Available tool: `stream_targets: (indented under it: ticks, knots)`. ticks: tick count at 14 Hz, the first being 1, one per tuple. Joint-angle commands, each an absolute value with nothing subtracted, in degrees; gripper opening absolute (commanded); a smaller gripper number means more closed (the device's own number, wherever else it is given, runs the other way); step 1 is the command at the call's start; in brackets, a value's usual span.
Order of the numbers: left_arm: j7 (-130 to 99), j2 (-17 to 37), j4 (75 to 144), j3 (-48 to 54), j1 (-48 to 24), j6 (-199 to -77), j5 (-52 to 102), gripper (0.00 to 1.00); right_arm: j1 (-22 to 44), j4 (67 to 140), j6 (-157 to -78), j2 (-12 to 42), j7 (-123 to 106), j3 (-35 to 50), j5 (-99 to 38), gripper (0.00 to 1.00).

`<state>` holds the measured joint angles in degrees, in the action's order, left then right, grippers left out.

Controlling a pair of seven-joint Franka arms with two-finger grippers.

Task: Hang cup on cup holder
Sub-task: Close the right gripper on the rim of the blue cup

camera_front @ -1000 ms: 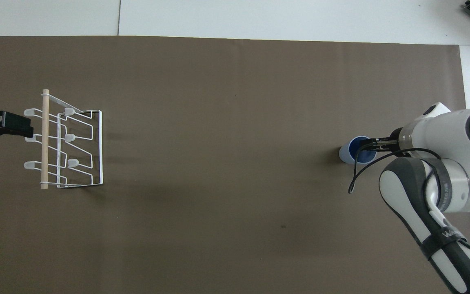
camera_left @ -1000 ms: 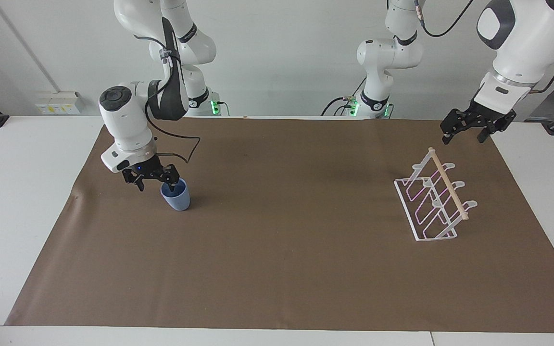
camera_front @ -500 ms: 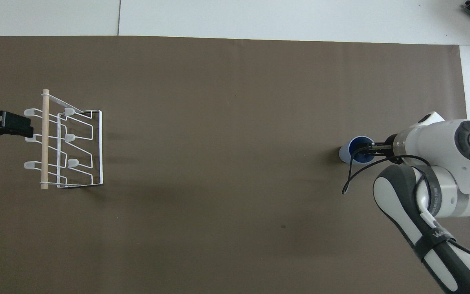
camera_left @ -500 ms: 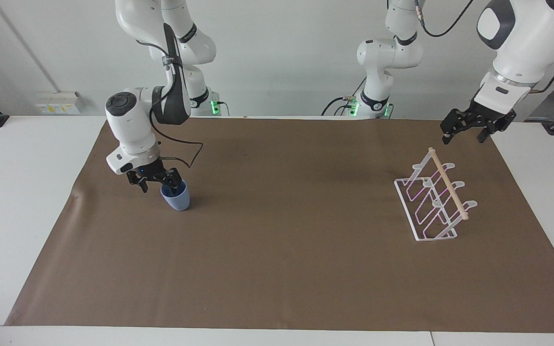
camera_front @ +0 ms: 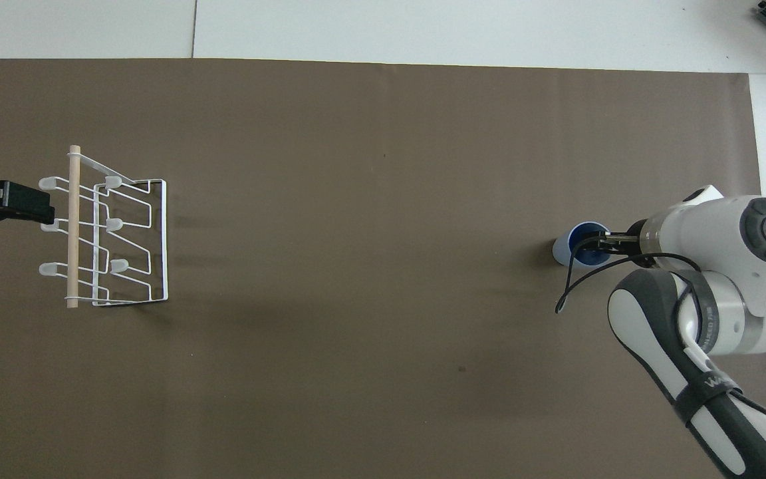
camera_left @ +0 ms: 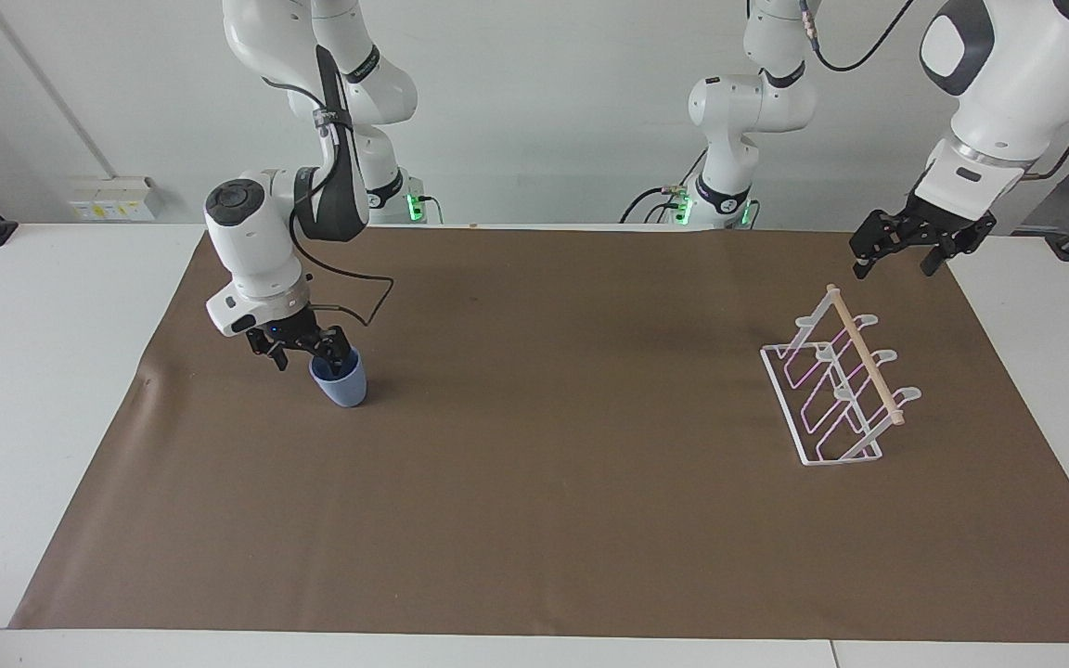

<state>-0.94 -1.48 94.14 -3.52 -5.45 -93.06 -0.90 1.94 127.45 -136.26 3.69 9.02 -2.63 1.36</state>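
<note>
My gripper will tip the light blue cup (camera_front: 562,250) onto its side and should find it empty, because only smooth sides show inside the cup's opening (camera_front: 583,233).
The light blue cup (camera_left: 343,388) (camera_front: 561,250) stands upright on the brown mat toward the right arm's end of the table. My right gripper (camera_left: 307,356) (camera_front: 604,241) is open at its rim, with one finger inside the cup and the other outside toward the right arm's end. The white wire cup holder (camera_left: 864,357) (camera_front: 74,226), with its wooden dowel on top, stands toward the left arm's end. My left gripper (camera_left: 895,263) (camera_front: 27,203) hangs open in the air just beside the holder's dowel, holding nothing.
A brown mat (camera_left: 553,482) covers most of the white table (camera_left: 43,390). A black cable (camera_front: 572,286) loops from the right wrist above the mat beside the cup. Between cup and holder lies bare mat.
The right wrist has shifted slightly toward the robots and turned a little, its finger staying inside the cup. The cup, the holder and the left arm have not moved.
</note>
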Motion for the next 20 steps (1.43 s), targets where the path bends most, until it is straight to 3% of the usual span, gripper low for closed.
stream_targets:
  ticks: [1,2,4,5,20]
  knots:
    - [-0.44,-2.81,95.36,-3.43,-5.19,-92.72,-0.35,1.0,2.9,128.23,-137.72,3.34,13.88,-2.37,0.79,0.68]
    - [-0.53,-2.73,95.36,-3.43,-5.19,-92.72,-0.44,1.0,3.42,128.23,-137.72,3.34,13.89,-2.37,0.79,0.46]
    - [-0.44,-2.73,95.36,-3.43,-5.1,-92.72,-0.35,1.0,3.69,128.23,-137.55,3.34,13.62,-2.37,0.79,0.1]
    - [-0.53,-2.81,95.36,-3.43,-5.1,-92.72,-0.35,1.0,3.69,128.23,-137.37,3.34,13.71,-2.37,0.79,0.0]
    - [-0.53,-2.73,95.36,-3.43,-5.19,-92.72,-0.35,1.0,3.6,126.66,-133.17,3.43,0.71,-2.37,-2.08,0.0]
